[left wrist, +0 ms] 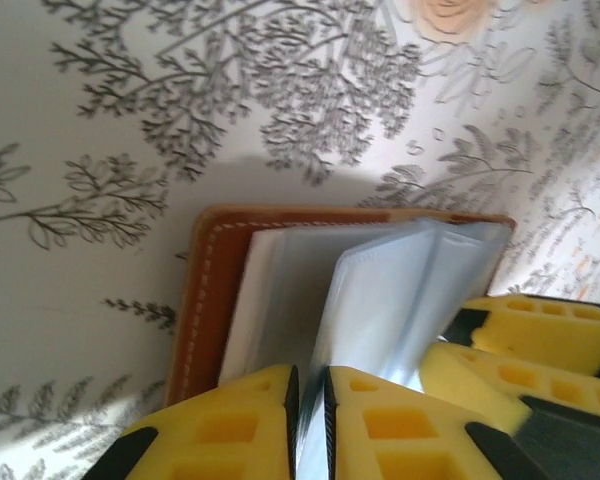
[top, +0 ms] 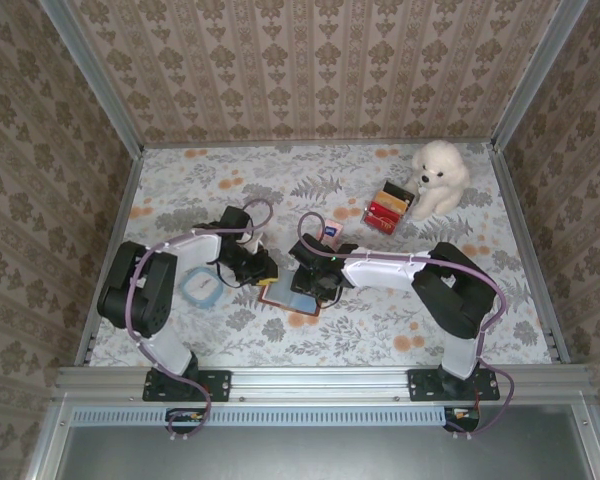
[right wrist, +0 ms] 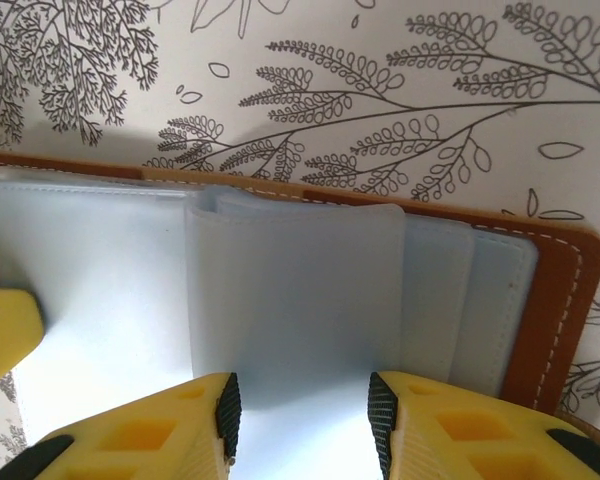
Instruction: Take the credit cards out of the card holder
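The raised clear sleeve (left wrist: 380, 290) is leaning over the fanned sleeves (right wrist: 435, 290) toward my right gripper, so my right gripper should move back first, before my left gripper folds the sleeve over.
The brown leather card holder (top: 286, 299) lies open on the flowered table between both arms. In the left wrist view its stitched cover (left wrist: 202, 300) lies flat and a clear plastic sleeve (left wrist: 400, 290) stands up from it. My left gripper (left wrist: 310, 385) is shut on that sleeve's near edge. In the right wrist view the fanned sleeves (right wrist: 290, 290) spread over the cover (right wrist: 565, 300), and my right gripper (right wrist: 300, 405) hovers open just above them, holding nothing. I cannot tell whether a card sits inside the pinched sleeve.
A pale blue roundish dish (top: 198, 290) lies left of the holder and a small pink card with a blue patch (top: 331, 233) behind it. A red and yellow box (top: 388, 210) and a white plush dog (top: 438, 178) stand at the back right. The right gripper's yellow fingers (left wrist: 540, 345) crowd the left one.
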### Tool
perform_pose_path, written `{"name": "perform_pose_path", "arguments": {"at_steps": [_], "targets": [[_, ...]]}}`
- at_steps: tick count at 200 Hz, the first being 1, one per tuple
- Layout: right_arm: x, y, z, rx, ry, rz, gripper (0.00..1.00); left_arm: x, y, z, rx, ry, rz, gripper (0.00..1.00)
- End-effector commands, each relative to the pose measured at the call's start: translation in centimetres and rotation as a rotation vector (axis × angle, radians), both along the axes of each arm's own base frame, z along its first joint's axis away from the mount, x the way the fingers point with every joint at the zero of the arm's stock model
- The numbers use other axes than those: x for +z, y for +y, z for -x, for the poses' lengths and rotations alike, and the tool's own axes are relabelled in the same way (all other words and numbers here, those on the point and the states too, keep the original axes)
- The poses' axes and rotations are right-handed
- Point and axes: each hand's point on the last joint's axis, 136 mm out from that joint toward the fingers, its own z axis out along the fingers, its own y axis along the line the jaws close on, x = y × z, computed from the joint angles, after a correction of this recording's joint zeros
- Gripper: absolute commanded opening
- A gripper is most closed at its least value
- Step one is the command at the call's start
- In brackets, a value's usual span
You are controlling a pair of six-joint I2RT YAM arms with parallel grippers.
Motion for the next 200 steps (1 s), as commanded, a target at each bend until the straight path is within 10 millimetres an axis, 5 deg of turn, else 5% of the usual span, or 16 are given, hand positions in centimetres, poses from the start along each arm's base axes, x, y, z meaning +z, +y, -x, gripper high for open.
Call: {"name": "perform_pose_path", "arguments": {"at_steps": [1, 64, 200], "targets": [[-0.4, -0.7, 0.2, 0.024, 0.005, -0.009, 0.43, 1.9, -0.8, 1.0, -0.027, -0.003, 0.068, 0.15], [5.2, 0.0, -1.7, 0.026, -0.137, -0.141, 0.41, 3.0, -2.0, 1.4, -0.021, -0.008, 0.108, 0.17], [6.7, -8.1, -1.7, -0.197, -0.24, -0.056, 0.44, 4.4, -6.6, 2.8, -0.108, -0.025, 0.142, 0.44]]}}
